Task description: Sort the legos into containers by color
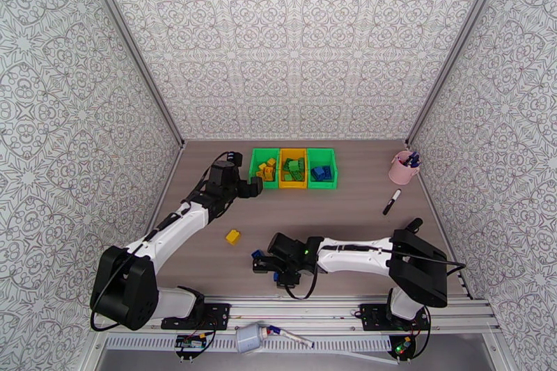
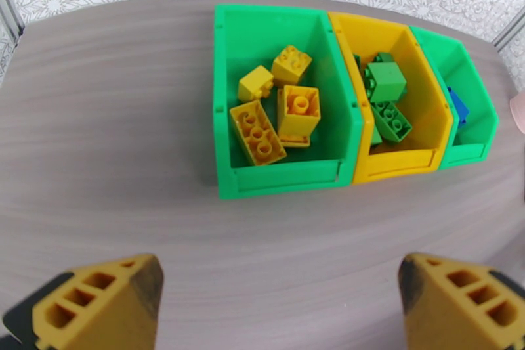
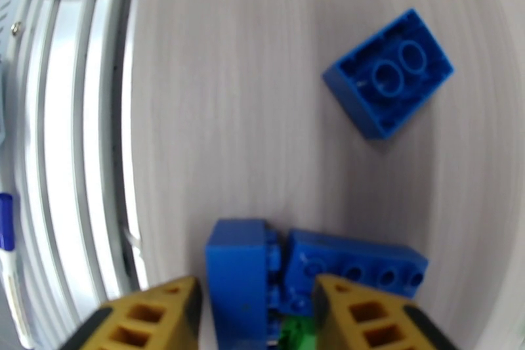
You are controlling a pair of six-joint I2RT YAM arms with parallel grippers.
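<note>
The upright blue lego crowds close to the long blue lego near the rail, so the robot's right gripper should pull them clear, then open and grasp the upright lego by itself.
Three joined containers stand at the back: a green bin (image 2: 282,177) with several yellow legos (image 2: 298,108), a yellow bin (image 2: 397,164) with green legos (image 2: 387,82), and a green bin (image 2: 469,151) with a blue lego (image 2: 457,108). My left gripper (image 2: 279,299) hovers open and empty just in front of the left bin (image 1: 264,151). My right gripper (image 3: 256,318) is low near the table's front, jaws partly closed around an upright blue lego (image 3: 239,276), a thin gap showing. A long blue lego (image 3: 357,269) and a green piece (image 3: 298,335) touch it. Another blue lego (image 3: 387,72) and a yellow lego (image 1: 233,236) lie loose.
A pink cup of pens (image 1: 402,169) stands at the back right, with a black-and-white marker (image 1: 391,202) lying in front of it. The metal rail (image 3: 72,115) at the table's near edge runs close beside my right gripper. Patterned walls enclose three sides.
</note>
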